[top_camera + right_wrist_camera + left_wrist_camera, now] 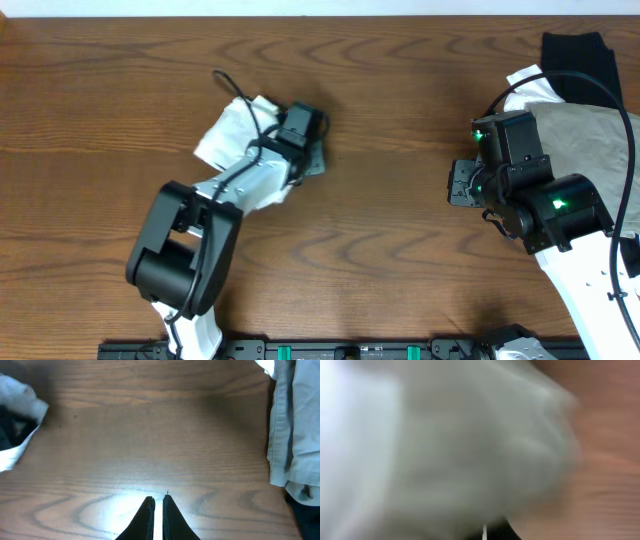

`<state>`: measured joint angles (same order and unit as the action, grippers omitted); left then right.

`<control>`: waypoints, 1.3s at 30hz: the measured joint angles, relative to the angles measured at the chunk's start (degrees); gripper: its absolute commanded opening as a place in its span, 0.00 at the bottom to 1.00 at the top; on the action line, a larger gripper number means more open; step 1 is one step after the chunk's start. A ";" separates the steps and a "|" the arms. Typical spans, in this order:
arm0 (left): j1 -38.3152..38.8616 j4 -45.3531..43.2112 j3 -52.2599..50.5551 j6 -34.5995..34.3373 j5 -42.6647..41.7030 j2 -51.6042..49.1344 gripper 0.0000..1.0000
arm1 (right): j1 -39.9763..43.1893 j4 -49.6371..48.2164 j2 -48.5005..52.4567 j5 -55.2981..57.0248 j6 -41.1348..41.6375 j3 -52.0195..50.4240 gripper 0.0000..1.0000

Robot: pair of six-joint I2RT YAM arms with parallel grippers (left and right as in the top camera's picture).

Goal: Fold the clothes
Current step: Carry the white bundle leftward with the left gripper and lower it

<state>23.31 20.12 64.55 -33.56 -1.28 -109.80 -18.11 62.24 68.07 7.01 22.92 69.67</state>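
Observation:
My left gripper should push the bundle's near edge away from the grey-beige garment until it sits square, because the white T-shirt [236,132] lies at a slant toward the middle.
The white T-shirt [225,135] lies bunched into a small bundle on the table, left of centre. My left gripper [305,150] sits at the bundle's right edge. In the left wrist view the blurred white cloth [445,450] fills nearly the whole picture and covers the fingertips, so the gripper reads as shut on it. My right gripper [460,185] hangs over bare wood to the right; its fingers [158,497] are shut, with only a sliver between them and nothing held. The white bundle [20,400] shows far left in that view.
A grey-beige garment [585,125] lies at the right edge under my right arm, with a black garment [575,55] behind it. The right wrist view shows the grey-beige cloth [300,425] along its right side. Bare brown table [400,120] spans the gap between the arms.

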 measured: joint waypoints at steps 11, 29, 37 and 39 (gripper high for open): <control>-10.54 10.60 0.79 -11.65 -2.32 1.16 0.06 | 0.00 -0.11 0.00 -0.09 0.02 0.00 0.06; 4.90 -9.53 0.50 1.79 7.52 1.16 0.06 | 0.00 0.11 0.00 0.00 0.02 0.00 0.07; 3.56 -17.25 0.50 7.89 9.51 1.14 0.06 | 0.00 0.15 0.00 0.04 0.02 0.00 0.07; 2.89 -17.70 0.50 8.20 9.86 0.98 0.06 | 0.00 0.15 0.00 0.04 0.02 0.00 0.07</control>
<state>26.20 2.42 65.06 -25.36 8.58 -108.81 -18.11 62.39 68.07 7.05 22.94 69.67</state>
